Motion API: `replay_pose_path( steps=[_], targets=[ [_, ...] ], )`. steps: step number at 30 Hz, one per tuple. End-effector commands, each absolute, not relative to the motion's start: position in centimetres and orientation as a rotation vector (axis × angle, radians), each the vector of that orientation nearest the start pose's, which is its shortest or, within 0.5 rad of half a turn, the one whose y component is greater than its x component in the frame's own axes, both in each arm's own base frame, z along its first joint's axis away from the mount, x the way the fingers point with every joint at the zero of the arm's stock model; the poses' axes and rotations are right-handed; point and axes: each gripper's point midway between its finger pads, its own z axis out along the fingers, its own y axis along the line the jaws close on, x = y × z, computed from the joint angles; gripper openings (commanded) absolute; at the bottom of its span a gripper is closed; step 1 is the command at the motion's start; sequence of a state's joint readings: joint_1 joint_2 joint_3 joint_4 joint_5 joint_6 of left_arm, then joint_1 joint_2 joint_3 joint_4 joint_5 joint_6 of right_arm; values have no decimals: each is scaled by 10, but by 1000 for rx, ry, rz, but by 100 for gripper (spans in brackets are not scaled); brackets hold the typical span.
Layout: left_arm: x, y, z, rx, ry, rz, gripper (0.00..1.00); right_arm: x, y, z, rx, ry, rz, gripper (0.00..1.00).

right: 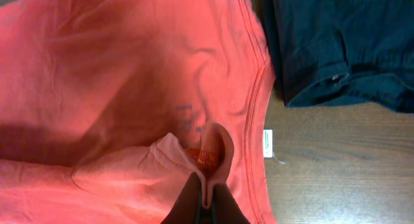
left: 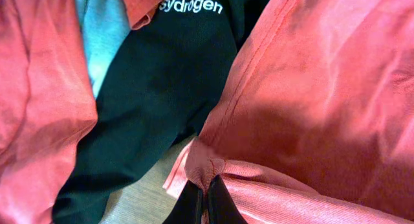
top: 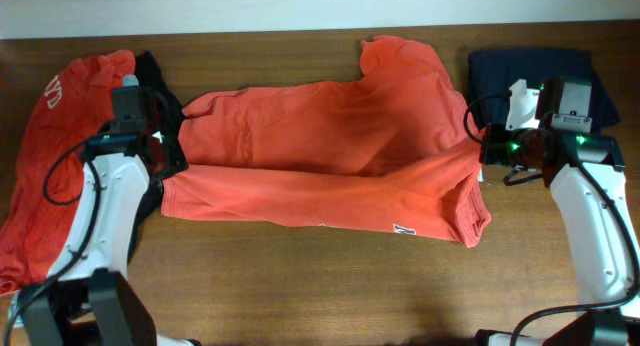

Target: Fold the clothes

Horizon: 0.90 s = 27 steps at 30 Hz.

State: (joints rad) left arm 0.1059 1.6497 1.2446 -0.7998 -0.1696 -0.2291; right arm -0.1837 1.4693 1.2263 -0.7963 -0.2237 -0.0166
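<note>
The pinched corner [left: 208, 166] is in line with the orange-red T-shirt's side seam [left: 226, 114], so the left gripper goes on laying it forward until it rests there, and then lets go.
A large orange-red T-shirt [top: 330, 156] lies spread across the middle of the table, its near half folded up over the far half. My left gripper [top: 165, 158] is shut on the shirt's left edge; the left wrist view shows the pinched hem [left: 206, 175]. My right gripper [top: 484, 151] is shut on the shirt's right edge near the collar, and the right wrist view shows the pinched fold [right: 207, 185]. A navy piece [top: 545, 81] lies at the back right. Another orange-red shirt [top: 50, 166] with white lettering lies at the left over a black piece [left: 162, 88].
A pale grey-blue piece [left: 103, 36] lies in the left pile beside the black one. The wooden table [top: 330, 286] runs along the front. A white label [right: 268, 143] sticks out at the shirt's collar.
</note>
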Motion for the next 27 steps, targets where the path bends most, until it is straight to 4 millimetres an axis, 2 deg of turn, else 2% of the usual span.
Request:
replay_pose_path(
  steps=[1,8,16,23,24,26,27],
  targets=[
    [372,71,91,-510,2750,231,0,372,-34,169,136,2564,208,4],
    [380,76,74,-516,2756,263,0,378,-39,155,130,2590,177,4],
    [392,78,76,-514,2709,259,0,392,-36,127,115,2628,224,4],
    [393,78,77,-514,2702,257,2,393,-36,125,114,2630,229,4],
    [393,78,77,-514,2702,257,8,393,-36,125,115,2631,228,4],
    [393,78,77,-514,2702,257,29,393,-36,125,115,2633,230,5],
    [393,78,77,-514,2702,257,38,392,-36,125,116,2634,229,11]
  ],
)
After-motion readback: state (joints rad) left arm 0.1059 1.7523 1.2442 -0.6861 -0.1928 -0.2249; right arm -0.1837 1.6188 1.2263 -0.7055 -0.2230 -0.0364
